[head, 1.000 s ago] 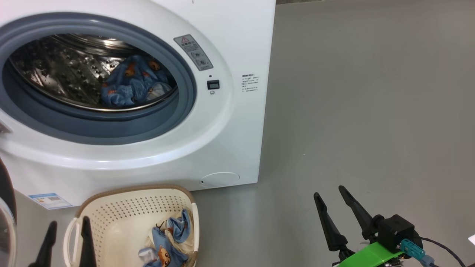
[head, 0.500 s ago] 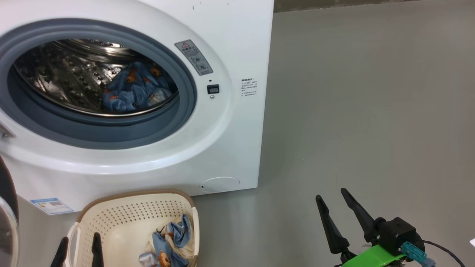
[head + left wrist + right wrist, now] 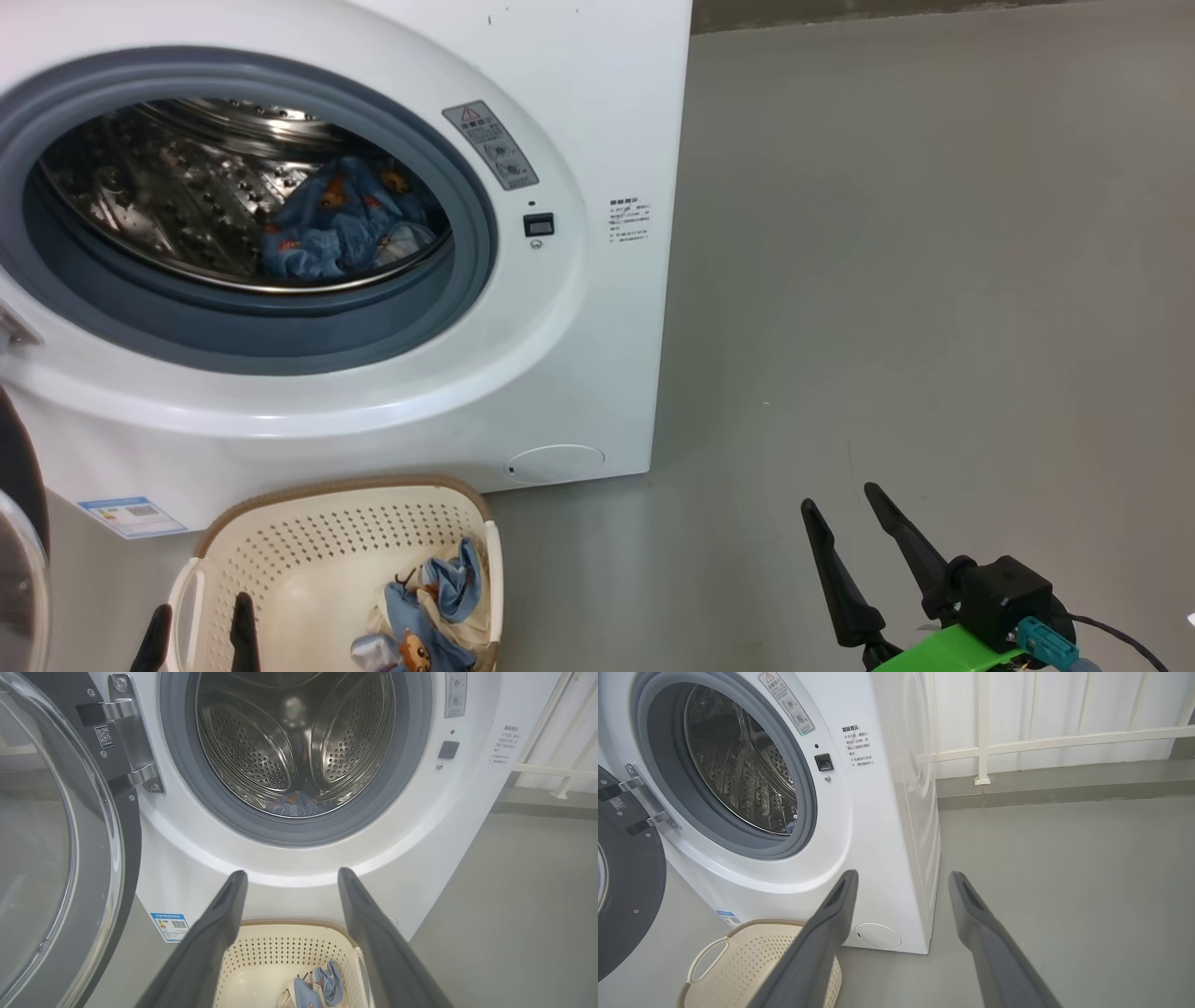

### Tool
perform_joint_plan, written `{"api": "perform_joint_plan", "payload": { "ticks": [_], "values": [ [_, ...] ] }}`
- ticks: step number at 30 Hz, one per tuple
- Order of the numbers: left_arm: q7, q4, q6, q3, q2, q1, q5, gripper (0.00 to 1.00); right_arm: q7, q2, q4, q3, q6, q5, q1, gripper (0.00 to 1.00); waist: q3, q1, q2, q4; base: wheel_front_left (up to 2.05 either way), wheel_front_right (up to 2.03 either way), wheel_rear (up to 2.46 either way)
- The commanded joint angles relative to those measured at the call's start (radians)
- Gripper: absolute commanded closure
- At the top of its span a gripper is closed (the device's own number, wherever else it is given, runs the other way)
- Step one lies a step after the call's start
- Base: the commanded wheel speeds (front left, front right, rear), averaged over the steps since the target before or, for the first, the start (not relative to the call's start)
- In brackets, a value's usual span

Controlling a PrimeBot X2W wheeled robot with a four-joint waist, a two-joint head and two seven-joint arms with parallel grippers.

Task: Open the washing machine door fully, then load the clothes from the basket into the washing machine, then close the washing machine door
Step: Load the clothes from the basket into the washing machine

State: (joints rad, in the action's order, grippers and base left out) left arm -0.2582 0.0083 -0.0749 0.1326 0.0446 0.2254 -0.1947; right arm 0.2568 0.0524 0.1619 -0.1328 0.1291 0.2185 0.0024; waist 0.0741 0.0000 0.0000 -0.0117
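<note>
I expect the clothes (image 3: pixel 423 629) to come up together and leave the basket empty when I lift them, because blue and cream folds (image 3: pixel 453 584) are bunched in a small heap.
The white washing machine (image 3: pixel 597 93) stands with its door (image 3: pixel 56 849) swung open to the left on its metal hinge. Blue bear-print clothes (image 3: pixel 341 219) lie in the steel drum. More of the clothes (image 3: pixel 420 607) sit in the right end of the cream basket (image 3: pixel 308 532) on the floor before the machine. My left gripper (image 3: pixel 201 609) is open over the basket's left end, nothing between its fingers. In its wrist view the left gripper (image 3: pixel 292 873) points at the machine's front below the drum. My right gripper (image 3: pixel 840 497) is open over bare floor, right of the machine.
Grey floor (image 3: pixel 934 280) stretches to the right of the machine. A white railing (image 3: pixel 1041 742) and a low kerb run behind it. The open door's black rim (image 3: pixel 14 485) stands at the left, close to the basket. A round filter cap (image 3: pixel 555 462) sits low on the machine's front.
The head view has tipped up a little. My left gripper has sunk toward the bottom edge and shifted slightly right over the basket. The right gripper has barely moved.
</note>
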Motion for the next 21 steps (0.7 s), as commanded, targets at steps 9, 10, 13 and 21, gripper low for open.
{"api": "perform_joint_plan", "payload": {
  "ticks": [9,10,13,21],
  "values": [
    [-0.004,-0.024,0.001,0.026,0.006,-0.035,-0.008,0.00,0.005,-0.002,-0.030,-0.019,0.002,-0.012,-0.011,0.00,0.023,0.0000,0.0000,0.004,0.00,0.00,0.00],
    [-0.004,-0.024,0.000,0.026,0.006,-0.038,-0.009,0.00,0.005,-0.002,-0.030,-0.019,0.002,-0.012,-0.011,0.00,0.025,0.0000,0.0000,0.004,0.00,0.00,0.00],
    [-0.004,-0.022,0.000,0.025,0.006,-0.043,-0.014,0.00,0.005,-0.002,-0.027,-0.019,0.002,-0.011,-0.012,0.00,0.029,0.0000,0.0000,0.003,0.00,0.00,0.00],
    [-0.004,-0.019,-0.004,0.024,0.006,-0.062,-0.018,0.00,0.005,-0.002,-0.027,-0.018,0.002,-0.009,-0.020,0.00,0.045,0.0000,0.0000,0.002,0.00,0.00,0.00]
  ]
}}
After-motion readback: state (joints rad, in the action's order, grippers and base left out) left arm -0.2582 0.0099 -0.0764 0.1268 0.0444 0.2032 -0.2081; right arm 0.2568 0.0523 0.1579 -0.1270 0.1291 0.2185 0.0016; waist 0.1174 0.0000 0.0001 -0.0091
